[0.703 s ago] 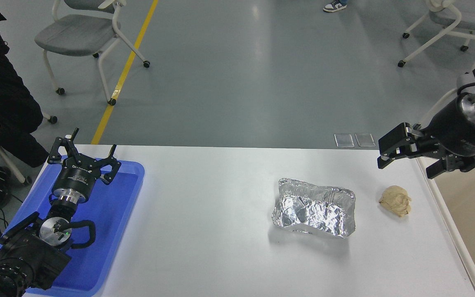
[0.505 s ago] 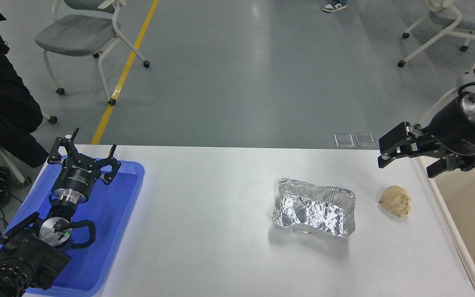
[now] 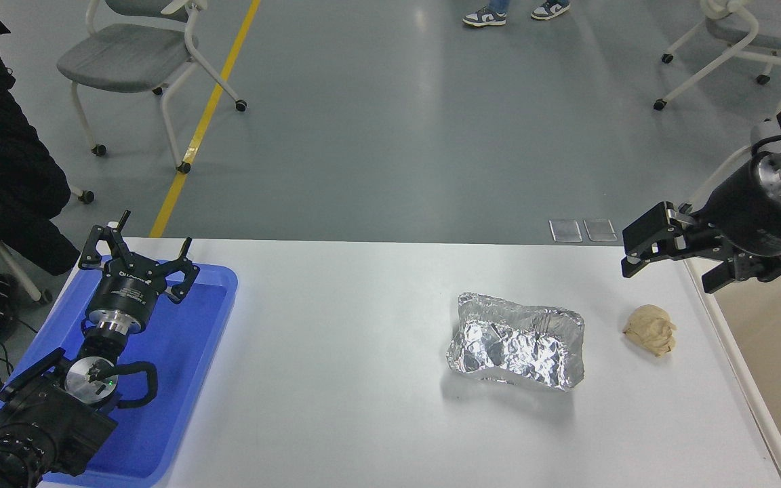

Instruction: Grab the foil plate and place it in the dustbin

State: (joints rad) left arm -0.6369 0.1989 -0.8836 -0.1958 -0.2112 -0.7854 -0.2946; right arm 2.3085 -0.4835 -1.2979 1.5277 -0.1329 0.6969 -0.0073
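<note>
The foil plate (image 3: 518, 341) will keep its spread-out shape when I lift it by its rim, since its crumpled edge (image 3: 523, 379) stands up over its shadow.
The foil plate (image 3: 516, 342), a shiny crumpled silver tray, lies on the white table right of centre. The dustbin (image 3: 743, 379), beige with a thick off-white rim, stands at the table's right edge, partly cut off. My right gripper (image 3: 672, 271) is open and empty, held above the table's far right corner beside the bin's rim, up and to the right of the foil plate. My left gripper (image 3: 136, 261) is open and parked over the blue tray at the lower left.
A small tan wadded lump (image 3: 651, 329) lies between the foil plate and the dustbin. A flat blue tray (image 3: 180, 379) sits at the table's left. Chairs (image 3: 139, 61) stand on the floor beyond, and a person's shoes (image 3: 485, 15) show at the top.
My right gripper has barely shifted. A person's second shoe has come into view at the top of the picture.
</note>
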